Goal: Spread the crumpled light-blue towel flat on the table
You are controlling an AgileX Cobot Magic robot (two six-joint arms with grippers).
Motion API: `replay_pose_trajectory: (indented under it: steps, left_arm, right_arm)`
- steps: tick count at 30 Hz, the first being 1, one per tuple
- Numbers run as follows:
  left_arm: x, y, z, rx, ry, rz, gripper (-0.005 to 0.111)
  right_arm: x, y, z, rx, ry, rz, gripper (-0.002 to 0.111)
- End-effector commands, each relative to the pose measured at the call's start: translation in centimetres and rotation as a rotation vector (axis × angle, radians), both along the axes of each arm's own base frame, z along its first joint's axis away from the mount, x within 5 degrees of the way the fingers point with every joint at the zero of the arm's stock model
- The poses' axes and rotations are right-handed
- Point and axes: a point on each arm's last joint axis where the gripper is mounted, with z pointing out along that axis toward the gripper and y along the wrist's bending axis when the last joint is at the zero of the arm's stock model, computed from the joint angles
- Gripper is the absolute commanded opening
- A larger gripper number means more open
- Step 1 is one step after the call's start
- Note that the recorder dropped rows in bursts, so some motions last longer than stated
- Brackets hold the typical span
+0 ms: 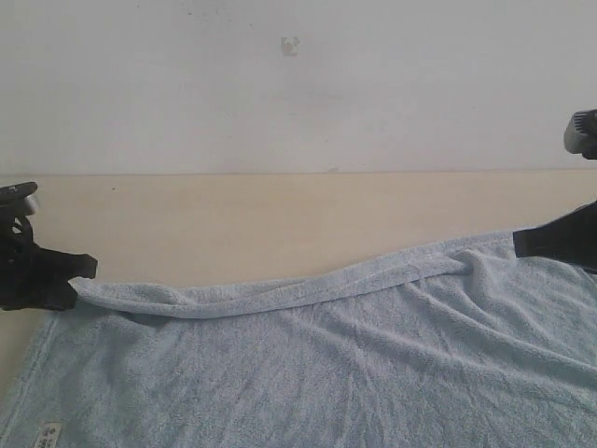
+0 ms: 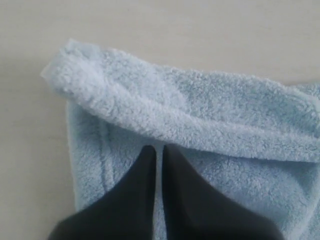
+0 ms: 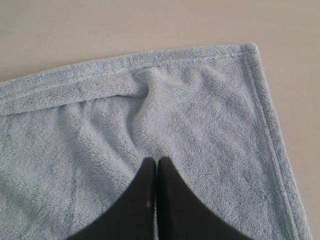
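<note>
The towel's far edge [image 1: 140,297] is folded back on itself at the robot's left gripper, so next the left gripper pulls it out onto the table [image 1: 104,259] past the fold.
The light-blue towel [image 1: 326,364] lies spread over the near part of the beige table [image 1: 233,219]. Its far edge is folded back on itself as a long rolled fold [image 1: 280,297] running from left to right. My left gripper [image 1: 86,271] is shut on the fold's left end. In the left wrist view its tips [image 2: 158,148] pinch the near edge of the raised fold [image 2: 165,120]. My right gripper [image 1: 519,245] is shut over the far right corner. Wrinkles in the towel [image 3: 200,125] run towards its tips [image 3: 156,161].
A white label [image 1: 47,434] shows at the towel's near left corner. Bare table lies beyond the fold up to the white wall [image 1: 298,93]. Part of the right arm [image 1: 582,131] hangs at the right edge.
</note>
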Motion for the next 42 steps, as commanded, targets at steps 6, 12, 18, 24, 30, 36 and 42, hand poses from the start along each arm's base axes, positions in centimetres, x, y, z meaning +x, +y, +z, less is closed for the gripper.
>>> replay_pose_trajectory:
  steps: [6, 12, 18, 24, 30, 36, 42]
  left_arm:
    - [0.1, -0.3, -1.1, 0.03, 0.023, -0.102, 0.004]
    - [1.3, 0.0, -1.6, 0.041, -0.004, -0.069, 0.004]
    - [4.2, 0.0, -0.1, 0.01, -0.084, -0.039, 0.004]
    - [8.9, 0.0, 1.6, -0.038, -0.226, 0.074, 0.004]
    - [10.4, -0.3, 4.3, -0.035, -0.267, -0.02, 0.004]
    - [7.5, -0.3, 7.0, 0.034, -0.231, -0.128, 0.004]
    - [2.4, 1.1, 9.9, 0.143, -0.209, -0.092, 0.004]
  right_arm:
    - [-0.1, 0.0, 0.2, 0.001, -0.015, 0.008, 0.0]
    - [-0.1, 0.0, 0.2, 0.004, -0.013, 0.006, 0.0]
    - [-0.1, 0.0, 0.1, 0.002, -0.011, 0.006, 0.0]
    - [-0.1, 0.0, 0.1, 0.002, -0.009, 0.005, 0.0]
    - [-0.1, 0.0, 0.1, -0.001, 0.0, 0.003, 0.0]
    - [-0.1, 0.0, 0.1, 0.0, -0.003, 0.003, 0.0]
    - [-0.1, 0.0, 0.1, 0.006, -0.006, 0.002, 0.0]
